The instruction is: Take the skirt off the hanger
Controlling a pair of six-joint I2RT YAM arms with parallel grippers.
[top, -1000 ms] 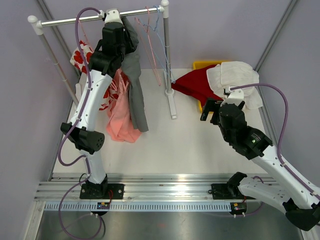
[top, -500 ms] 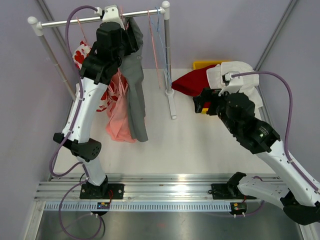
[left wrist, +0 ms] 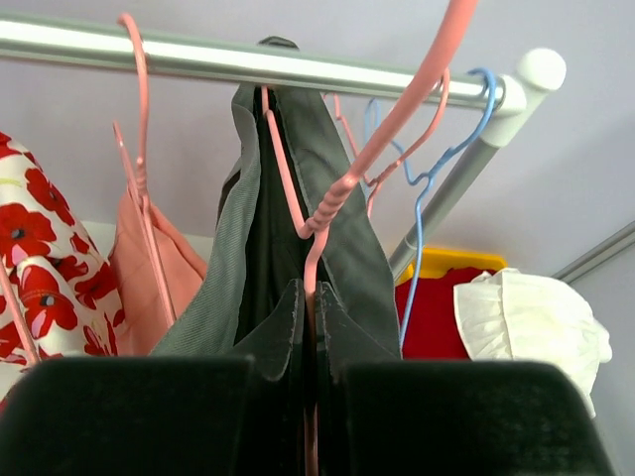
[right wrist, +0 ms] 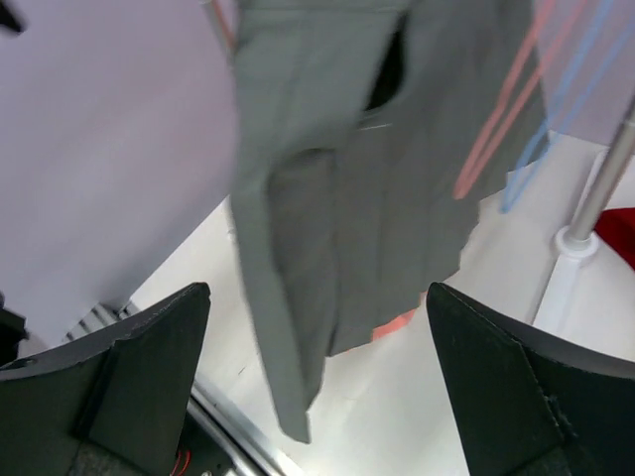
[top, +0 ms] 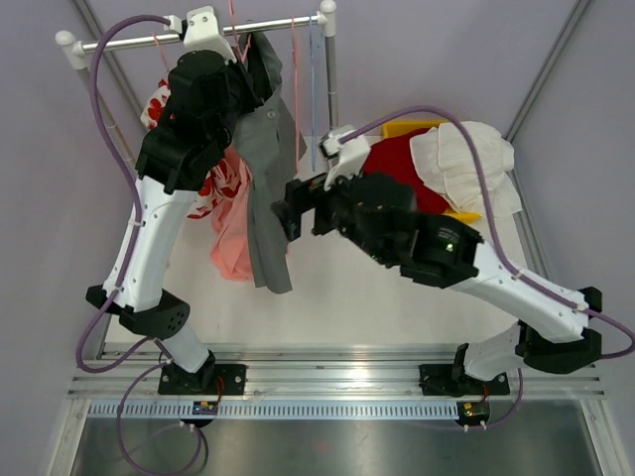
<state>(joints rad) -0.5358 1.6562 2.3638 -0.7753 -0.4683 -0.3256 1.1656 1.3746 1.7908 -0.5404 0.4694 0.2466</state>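
I expect the empty pink and blue hangers point(top: 313, 94) to swing out when I carry the grey skirt past, since they hang from the rail point(top: 304, 21) beside it.
A grey skirt point(top: 266, 188) hangs from a pink hanger point(left wrist: 327, 203) near the rail point(top: 278, 25). My left gripper point(left wrist: 312, 297) is shut on the pink hanger's wire, with the skirt's waist point(left wrist: 337, 228) draped just beyond the fingers. In the top view the left gripper point(top: 241, 74) is high up by the rail. My right gripper point(top: 290, 213) is open, facing the skirt's lower half point(right wrist: 357, 218), close to it but apart. Its fingers point(right wrist: 149, 357) stand wide on either side of the cloth.
A pink garment point(top: 230, 238) and a red-flowered white one point(top: 159, 104) hang left of the skirt. Empty pink and blue hangers point(top: 313, 89) hang by the rack's right post point(top: 330, 109). Red point(top: 397, 164) and white cloths point(top: 471, 164) lie over a yellow bin point(top: 409, 127) at back right.
My right arm has swung far left from beside the bin to the skirt. My left gripper has lifted the hanger higher, up off the rail, and the skirt has risen with it.
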